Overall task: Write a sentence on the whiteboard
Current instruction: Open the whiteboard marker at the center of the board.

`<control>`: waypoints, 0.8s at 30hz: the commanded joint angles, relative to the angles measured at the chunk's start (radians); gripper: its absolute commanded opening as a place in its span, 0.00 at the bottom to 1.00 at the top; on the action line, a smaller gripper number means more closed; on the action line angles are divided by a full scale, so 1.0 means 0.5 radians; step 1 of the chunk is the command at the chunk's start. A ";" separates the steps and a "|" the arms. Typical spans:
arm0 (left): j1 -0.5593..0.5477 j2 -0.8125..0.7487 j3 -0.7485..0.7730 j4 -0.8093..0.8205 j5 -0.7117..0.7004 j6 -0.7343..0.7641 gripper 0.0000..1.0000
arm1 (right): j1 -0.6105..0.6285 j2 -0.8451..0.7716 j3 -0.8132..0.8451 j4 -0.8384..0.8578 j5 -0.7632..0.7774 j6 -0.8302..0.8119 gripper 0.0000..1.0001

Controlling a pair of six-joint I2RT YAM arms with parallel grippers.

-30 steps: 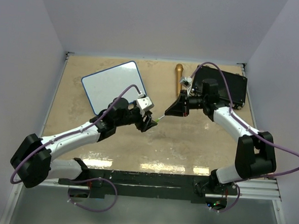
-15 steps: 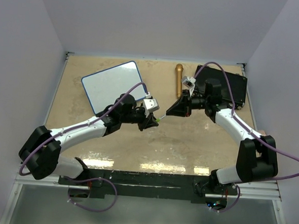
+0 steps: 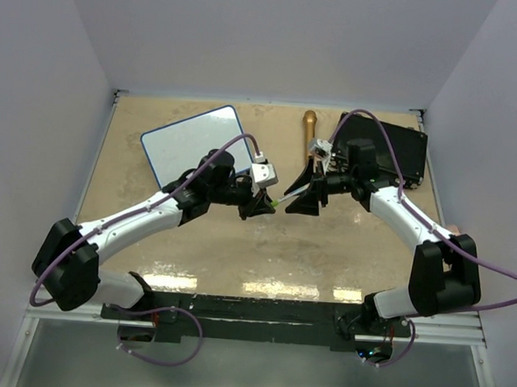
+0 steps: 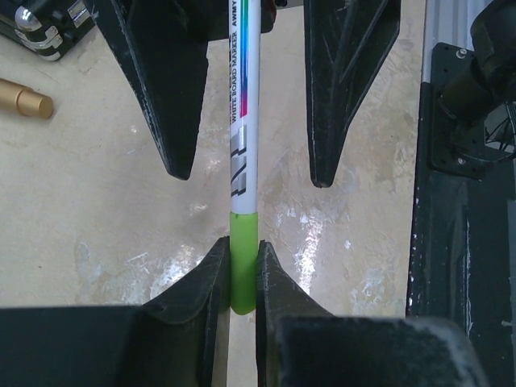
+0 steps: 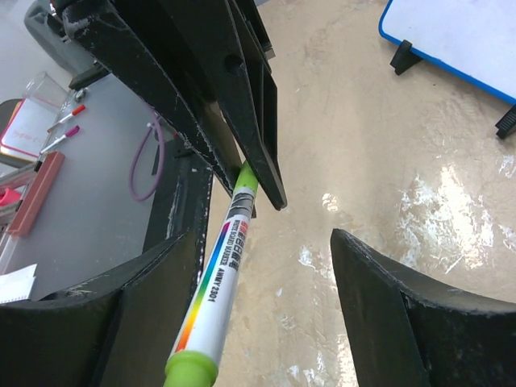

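The marker slants (image 5: 201, 310) across the robot's open right gripper while the left gripper holds the marker's green cap, so the right gripper should line itself up along the marker's body (image 5: 222, 262) before it closes.
The whiteboard (image 3: 194, 146), white with a blue rim, lies flat at the back left; its corner and black clips show in the right wrist view (image 5: 463, 32). Over the middle of the table hangs a white marker (image 3: 280, 201) with green ends. My left gripper (image 3: 259, 206) is shut on one green end (image 4: 243, 258). The marker's printed barrel (image 4: 244, 121) runs away between the spread fingers (image 4: 169, 89) of the right gripper. My right gripper (image 3: 295, 196) is open, and the barrel (image 5: 216, 290) leans by its left finger, well apart from the other.
A gold cylinder (image 3: 308, 133) lies at the back centre. A black rectangular case (image 3: 400, 149) sits at the back right, behind the right arm. The black rail (image 4: 463, 185) of the table's near edge runs along the right of the left wrist view.
The left gripper reached right and closed on the marker's green end. The right gripper, shut on the marker before, has opened and no longer grips it.
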 commanded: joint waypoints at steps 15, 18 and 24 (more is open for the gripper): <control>0.017 0.137 0.154 -0.179 0.097 0.090 0.00 | 0.003 -0.041 0.006 0.475 -0.019 0.645 0.81; 0.026 0.146 0.167 -0.182 0.090 0.090 0.00 | 0.009 -0.020 0.012 0.439 -0.010 0.623 0.75; 0.081 0.115 0.164 -0.188 0.093 0.093 0.00 | 0.027 0.011 0.098 0.138 0.045 0.347 0.66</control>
